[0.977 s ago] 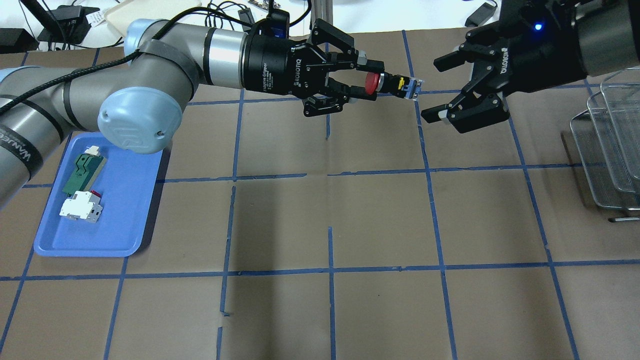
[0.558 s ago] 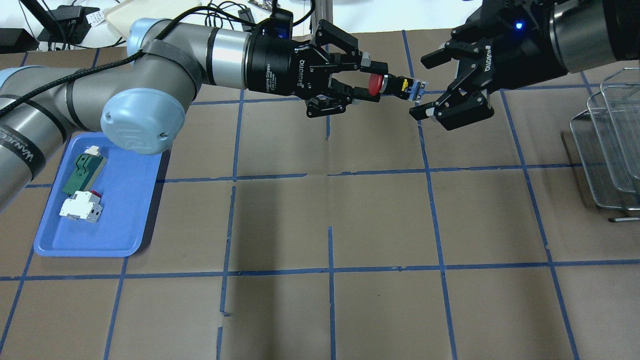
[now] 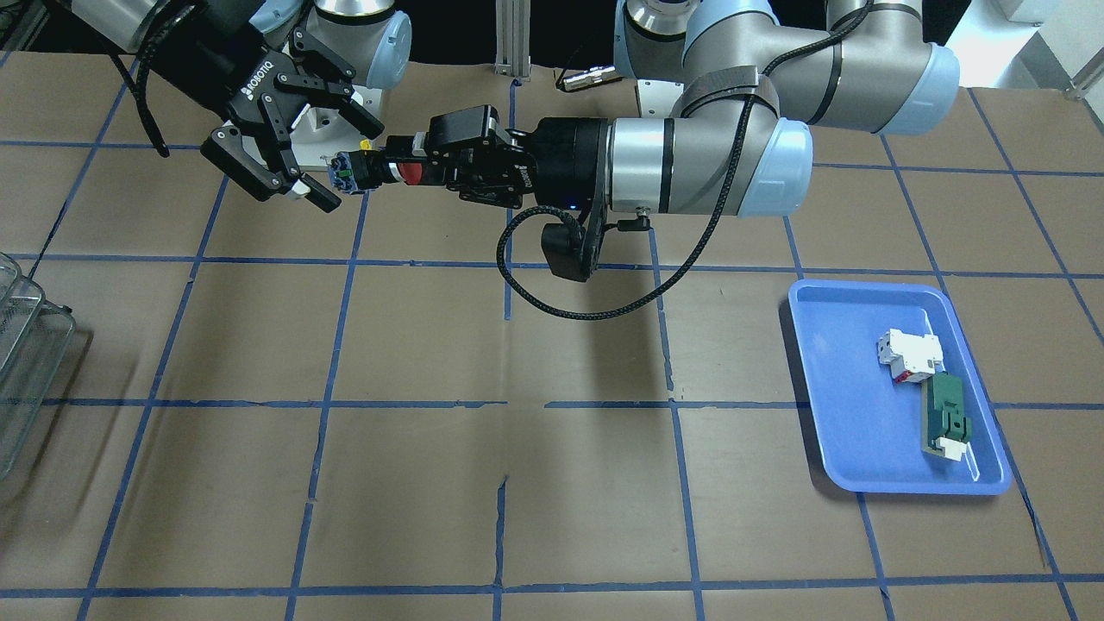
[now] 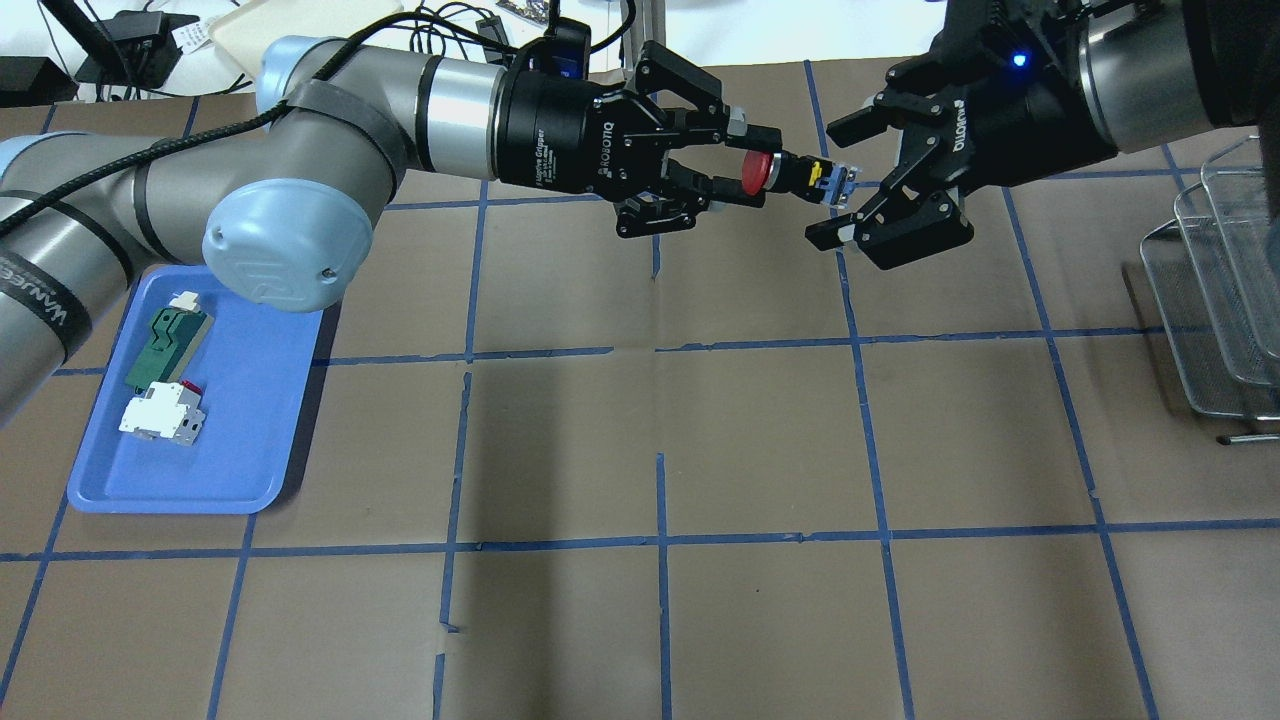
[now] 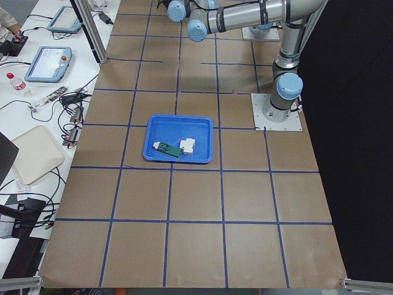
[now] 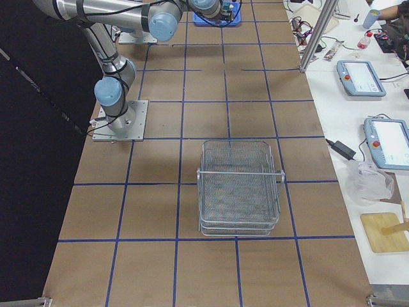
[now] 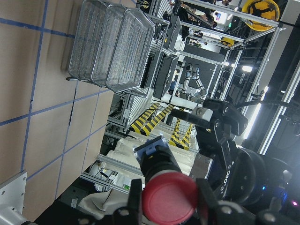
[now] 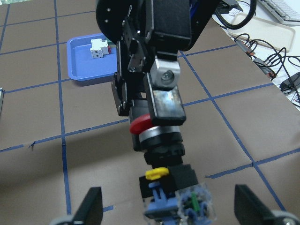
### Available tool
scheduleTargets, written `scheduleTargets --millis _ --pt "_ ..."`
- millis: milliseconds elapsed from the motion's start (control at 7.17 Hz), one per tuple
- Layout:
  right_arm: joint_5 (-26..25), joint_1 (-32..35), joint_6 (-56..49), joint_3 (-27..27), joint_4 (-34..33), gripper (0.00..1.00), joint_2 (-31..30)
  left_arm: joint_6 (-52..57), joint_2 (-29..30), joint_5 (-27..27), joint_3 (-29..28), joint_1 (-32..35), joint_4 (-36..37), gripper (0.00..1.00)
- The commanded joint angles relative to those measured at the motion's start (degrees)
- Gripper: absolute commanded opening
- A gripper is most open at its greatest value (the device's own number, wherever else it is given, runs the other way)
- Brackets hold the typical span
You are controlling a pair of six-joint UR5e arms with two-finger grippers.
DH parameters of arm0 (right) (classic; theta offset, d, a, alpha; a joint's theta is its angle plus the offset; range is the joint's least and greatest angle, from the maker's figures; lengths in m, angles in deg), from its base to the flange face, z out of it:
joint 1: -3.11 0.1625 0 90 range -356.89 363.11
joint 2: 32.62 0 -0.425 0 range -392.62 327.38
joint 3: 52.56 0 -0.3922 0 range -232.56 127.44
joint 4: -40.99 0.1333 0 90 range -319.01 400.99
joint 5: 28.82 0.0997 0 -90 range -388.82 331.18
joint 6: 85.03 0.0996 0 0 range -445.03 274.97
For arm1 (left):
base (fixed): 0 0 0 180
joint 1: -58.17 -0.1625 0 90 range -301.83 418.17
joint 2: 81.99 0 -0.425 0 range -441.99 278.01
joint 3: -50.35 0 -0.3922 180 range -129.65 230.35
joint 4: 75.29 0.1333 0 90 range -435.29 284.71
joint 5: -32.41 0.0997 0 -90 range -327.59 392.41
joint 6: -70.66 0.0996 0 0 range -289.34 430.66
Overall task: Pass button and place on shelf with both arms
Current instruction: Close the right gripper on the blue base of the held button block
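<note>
The button [image 3: 383, 169] will stay steady on its side when the robot lays it on the shelf, because the blue-green end block [image 8: 176, 199] is boxy and has flat sides.
The button [image 4: 790, 176], with red cap, black body and blue-green end block, is held level above the table at the far middle. My left gripper [image 4: 752, 168] is shut on its red cap end. My right gripper [image 4: 822, 185] is open, its fingers on either side of the end block without touching it. The front-facing view shows the same: the button [image 3: 371, 170], the left gripper [image 3: 414, 168], the right gripper [image 3: 345, 168]. In the right wrist view the button [image 8: 164, 150] points at the camera between the spread fingers. The wire shelf [image 4: 1215, 290] stands at the right edge.
A blue tray [image 4: 260, 420] at the left holds a white block [image 4: 160, 412] and a green flat block [image 4: 168, 345]. The brown table with blue tape lines [image 4: 660, 440] is bare in the middle and front. Cables and devices lie beyond the far edge.
My right gripper has moved left to the button, so its open fingers now flank the end block. My left gripper has shifted slightly right with the button.
</note>
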Motion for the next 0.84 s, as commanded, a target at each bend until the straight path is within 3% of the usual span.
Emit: scheduleTargets --millis 0,140,419,558,698 --pt "0.0 0.1 1.0 0.3 0.3 1.0 0.0 -0.1 -0.3 0.2 0.0 0.0 -0.1 0.0" --pt "0.0 0.1 0.9 0.3 0.3 0.98 0.1 -1.2 -1.1 0.2 0.0 0.0 0.0 0.0" --pt "0.0 0.1 0.9 0.3 0.3 0.47 0.0 -1.9 -0.9 0.3 0.1 0.0 0.9 0.0" --pt "0.0 0.1 1.0 0.3 0.3 0.29 -0.1 -2.0 -0.5 0.3 0.1 0.0 1.3 0.0" --pt "-0.1 0.1 1.0 0.2 0.3 0.22 -0.3 -2.0 -0.6 0.3 0.1 0.0 1.3 0.0"
